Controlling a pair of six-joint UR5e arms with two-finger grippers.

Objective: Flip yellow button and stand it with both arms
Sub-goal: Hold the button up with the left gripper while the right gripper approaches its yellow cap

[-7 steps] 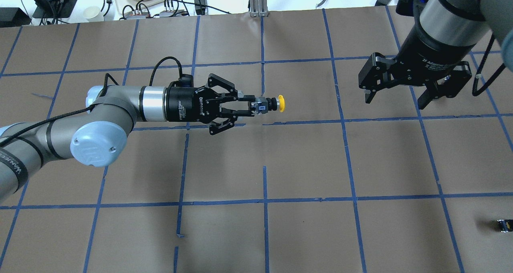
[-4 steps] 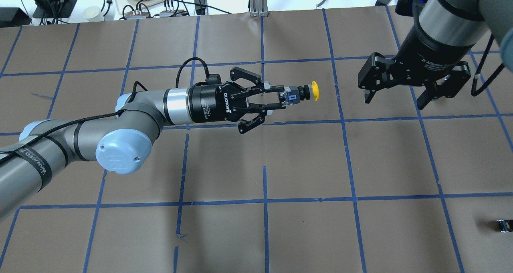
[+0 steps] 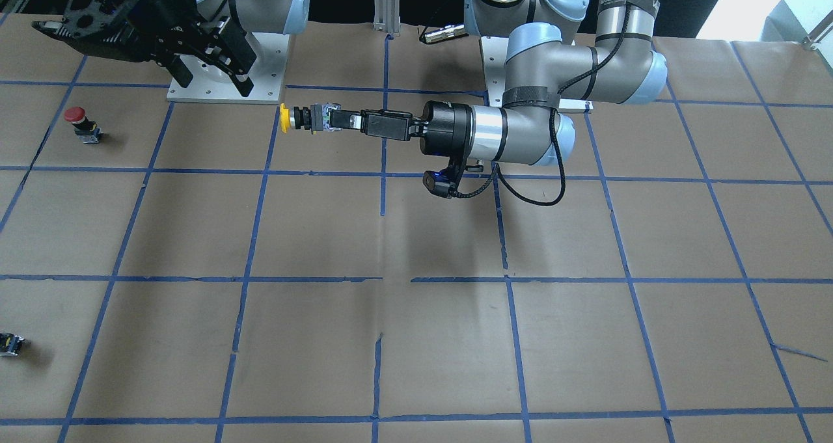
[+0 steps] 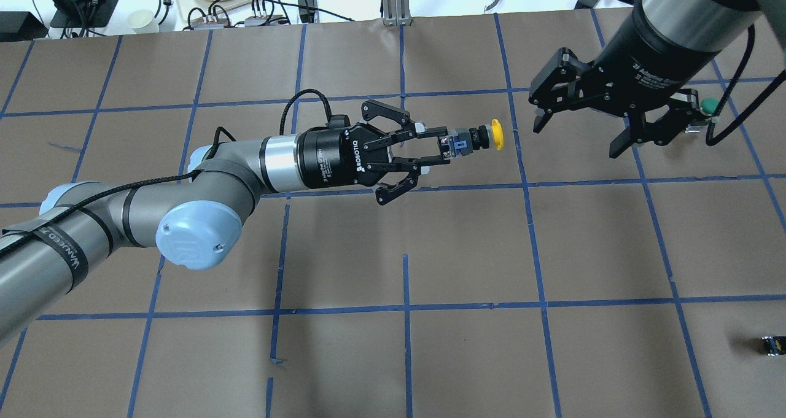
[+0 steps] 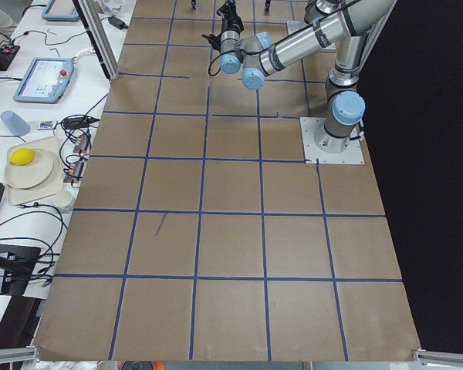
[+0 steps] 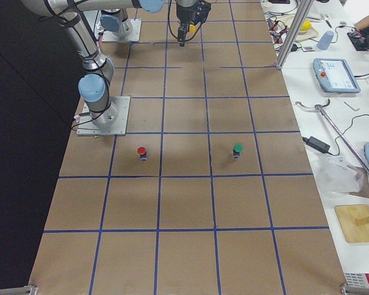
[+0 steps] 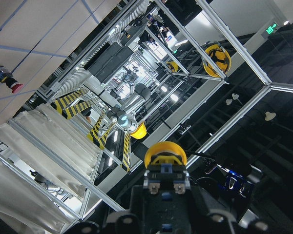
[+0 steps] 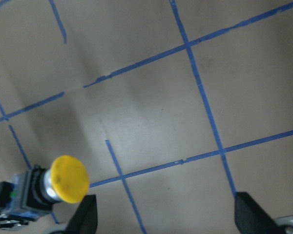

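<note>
The yellow cap is beside my right gripper's open fingers, which should turn to face the cap (image 3: 284, 118) and straddle it before closing.
The yellow button (image 4: 485, 137) is held in the air with its axis horizontal. Its yellow cap points toward my right gripper, and my left gripper (image 4: 451, 147) is shut on its grey-blue body. The front view shows the same hold on the button (image 3: 302, 118) by my left gripper (image 3: 338, 120). The left wrist view shows the cap (image 7: 165, 152) beyond the fingers. My right gripper (image 4: 576, 137) is open and empty, raised just right of the cap with a small gap. In the right wrist view the cap (image 8: 67, 178) sits at the lower left, beside one fingertip (image 8: 85, 214).
A red-capped button (image 3: 76, 116) stands on the table on the robot's right side. A green-capped button (image 4: 709, 105) stands behind the right gripper. The red-capped button's body (image 4: 772, 344) lies near the top view's right front, its cap cut off by the picture's edge. The brown paper carries a grid of blue tape.
My left arm has carried the yellow button to the right, toward the right gripper. The right gripper has shifted farther back and slightly left, still open, uncovering the green button.
</note>
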